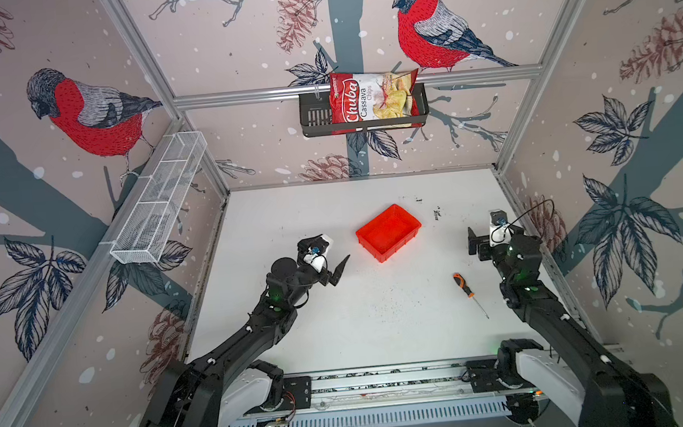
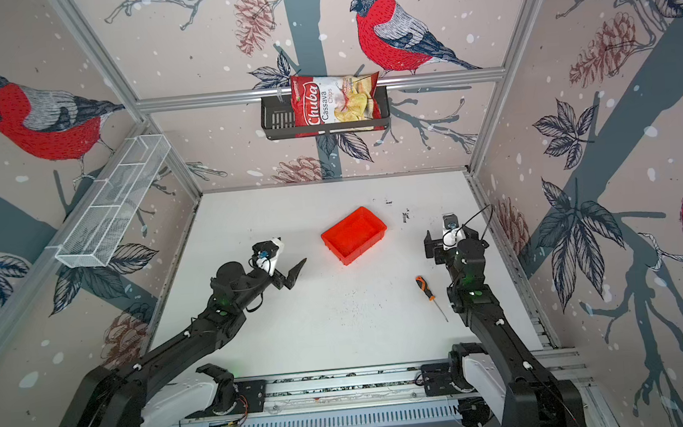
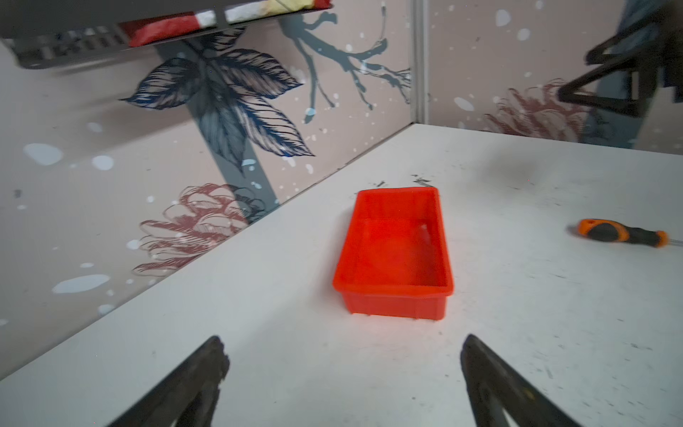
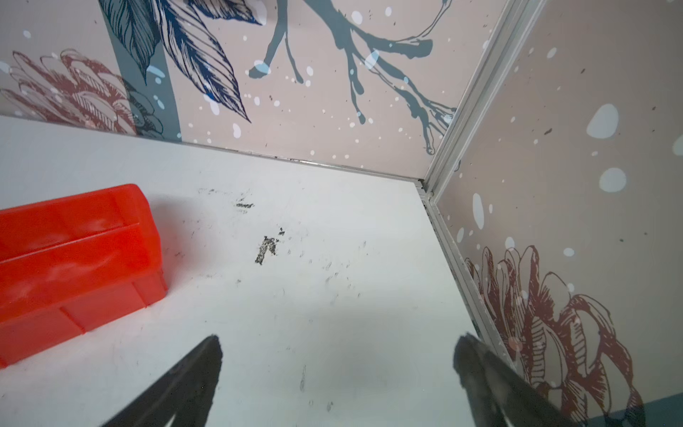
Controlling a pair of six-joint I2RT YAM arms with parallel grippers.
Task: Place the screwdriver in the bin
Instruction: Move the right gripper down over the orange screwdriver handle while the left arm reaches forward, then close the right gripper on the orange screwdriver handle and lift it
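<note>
The screwdriver's handle (image 1: 463,285) is free at the end nearest my open right gripper, so I should keep moving toward the handle (image 1: 459,279) until my fingers are around it.
The screwdriver (image 1: 463,287) (image 2: 425,288), with an orange-and-black handle, lies flat on the white table to the right of centre, close beside my right arm's wrist. Its thin shaft points toward the front edge. It also shows in the left wrist view (image 3: 621,235). The red bin (image 1: 389,232) (image 2: 354,237) (image 3: 392,291) (image 4: 77,258) stands empty near the table's middle. My left gripper (image 1: 336,251) (image 2: 291,254) (image 3: 342,342) is open just left of the bin, holding nothing. Open and empty, my right gripper (image 1: 483,230) (image 2: 441,236) (image 4: 338,340) hovers right of the bin and farther back than the screwdriver.
A black slotted basket (image 1: 315,116) on the back wall holds a bag of chips (image 1: 372,97). A white wire-mesh shelf (image 1: 159,199) hangs on the left wall. The arms' base rail (image 1: 378,386) runs along the front edge. The right wall (image 4: 554,222) stands close to my right gripper.
</note>
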